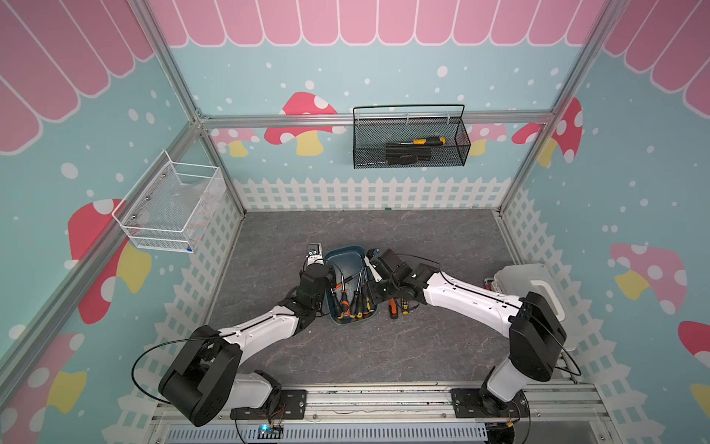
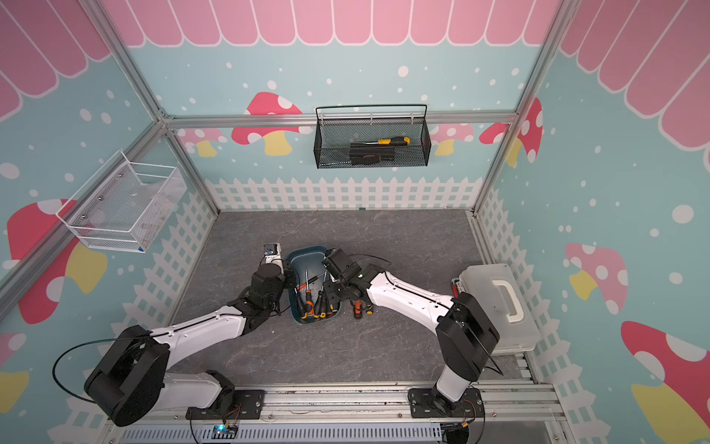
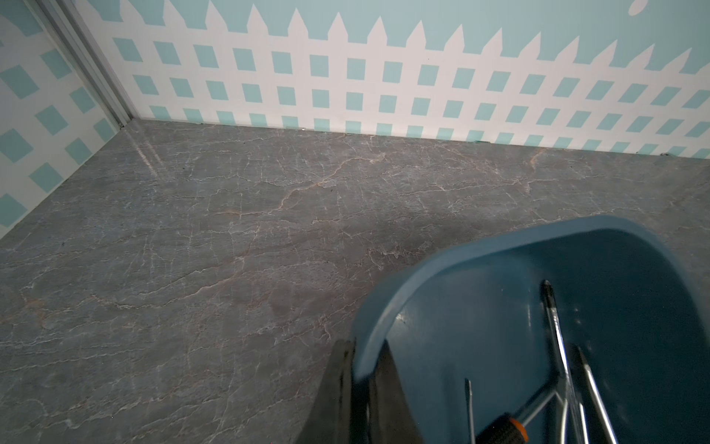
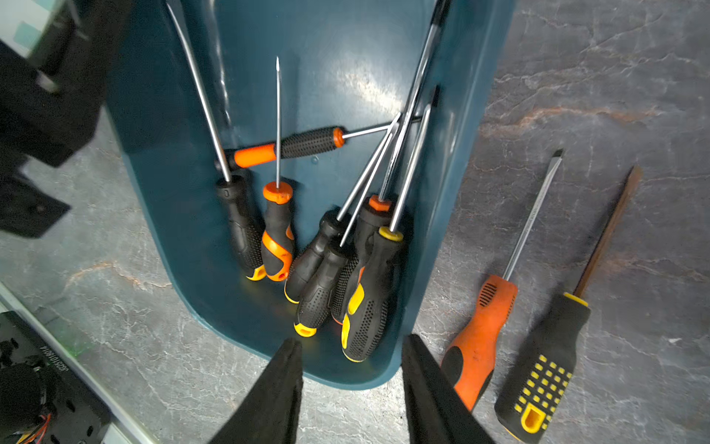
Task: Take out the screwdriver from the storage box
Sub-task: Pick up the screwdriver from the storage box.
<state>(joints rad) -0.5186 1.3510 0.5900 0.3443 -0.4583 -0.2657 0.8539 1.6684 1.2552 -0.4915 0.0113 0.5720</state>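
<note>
The black-and-yellow handle [image 4: 373, 296] by the box's side lies uncovered in line with the right gripper's open fingers, so the robot should keep lowering them until they straddle it [image 4: 364, 325].
The storage box [image 1: 344, 250] [image 2: 307, 250] is a shallow dark teal tub in mid-table, seen in both top views. Several screwdrivers [image 1: 351, 301] [image 4: 326, 246] with black, orange and yellow handles lie in it, handles at its near end. My left gripper [image 1: 327, 275] [image 3: 363, 365] is shut on the box's left rim [image 3: 384, 307], one finger inside the wall and one outside. My right gripper [image 1: 372, 296] [image 4: 351, 344] hovers open over the box's near right corner, with nothing between its fingers [image 4: 292, 369]. Below it lies a black-and-yellow handle [image 4: 369, 307].
Two screwdrivers lie on the table right of the box, one orange [image 4: 484, 326] and one black-yellow [image 4: 545, 365]. A translucent white case [image 1: 534, 292] stands at the right. A black mesh basket [image 1: 411, 142] hangs on the back wall, a white one [image 1: 169, 207] on the left.
</note>
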